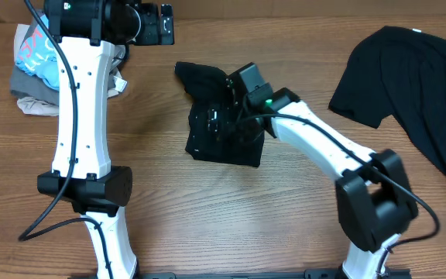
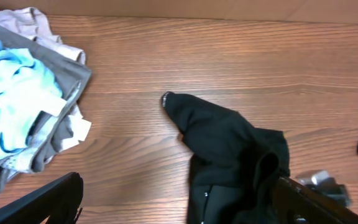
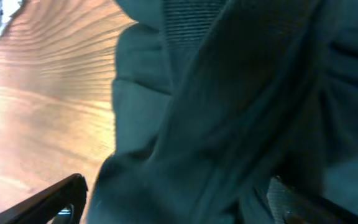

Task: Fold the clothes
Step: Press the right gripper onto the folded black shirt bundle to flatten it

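Next, my right gripper lifts clear because a raised fold is bunched up across the folded black shirt. It should then pull that shirt's edge toward the spread-out shirt.
A folded black shirt lies in a rough bundle at the table's centre, one corner pointing to the far left. My right gripper sits low on top of it. Its jaws stand wide apart in the right wrist view, so the right gripper is open, with dark cloth filling the gap but not pinched. My left gripper hangs open at the far edge and holds nothing; in its own view the left gripper looks down on bare wood and the shirt's edge. A second black shirt lies spread out at the far right.
A bundle of light-blue printed, grey and beige garments sits at the far left corner. The left arm's white links stand between that bundle and the centre. Bare wood runs between the bundle and the folded shirt.
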{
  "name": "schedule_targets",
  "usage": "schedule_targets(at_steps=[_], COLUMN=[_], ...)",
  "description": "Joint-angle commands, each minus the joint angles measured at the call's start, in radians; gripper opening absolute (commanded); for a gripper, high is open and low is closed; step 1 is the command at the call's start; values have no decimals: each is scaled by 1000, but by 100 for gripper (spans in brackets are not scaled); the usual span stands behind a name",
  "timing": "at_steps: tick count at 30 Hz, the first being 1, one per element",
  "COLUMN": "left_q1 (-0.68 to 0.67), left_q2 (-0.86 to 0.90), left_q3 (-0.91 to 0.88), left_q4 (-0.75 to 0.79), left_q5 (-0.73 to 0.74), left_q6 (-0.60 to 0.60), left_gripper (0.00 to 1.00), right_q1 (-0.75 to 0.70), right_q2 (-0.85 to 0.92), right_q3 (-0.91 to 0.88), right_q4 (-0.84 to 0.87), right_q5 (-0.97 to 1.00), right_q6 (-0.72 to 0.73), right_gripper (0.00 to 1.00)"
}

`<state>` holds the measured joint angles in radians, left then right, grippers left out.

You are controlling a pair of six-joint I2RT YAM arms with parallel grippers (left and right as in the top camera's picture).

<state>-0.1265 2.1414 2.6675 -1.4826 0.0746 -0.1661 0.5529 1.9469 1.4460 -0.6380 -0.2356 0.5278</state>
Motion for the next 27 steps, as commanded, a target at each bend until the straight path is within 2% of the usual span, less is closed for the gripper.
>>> schedule_targets(at_steps=[1, 6, 8, 11, 13, 15, 22, 27], left_q1=[2, 2, 2, 2, 2, 2, 2, 2], left_q2=[-12, -9, -9, -8, -8, -8, -7, -3], left_q3=[10, 9, 3, 3, 3, 3, 3, -5], left_q4=[-2, -6, -6, -11, -13, -14, -17, -20], left_q5=[-34, -35, -39, -50, -64, -72, -85, -85], left_q6=[-3, -2, -1, 5, 8, 13, 13, 13], left_gripper=[100, 100, 100, 100, 100, 100, 100, 100], right_q1=[13, 25, 25, 26, 28, 31, 30, 18], right_q2=[22, 23, 23, 24, 24, 24, 24, 24], right_q3=[1, 3, 4, 4, 4, 4, 4, 8], right_q4=[34, 58, 63, 72, 71, 58, -23, -85], right_q5=[26, 26, 29, 53, 81, 110, 196, 201], right_q6=[27, 37, 49, 54, 60, 65, 72, 72], right_gripper=[100, 100, 95, 80, 60, 47, 25, 16])
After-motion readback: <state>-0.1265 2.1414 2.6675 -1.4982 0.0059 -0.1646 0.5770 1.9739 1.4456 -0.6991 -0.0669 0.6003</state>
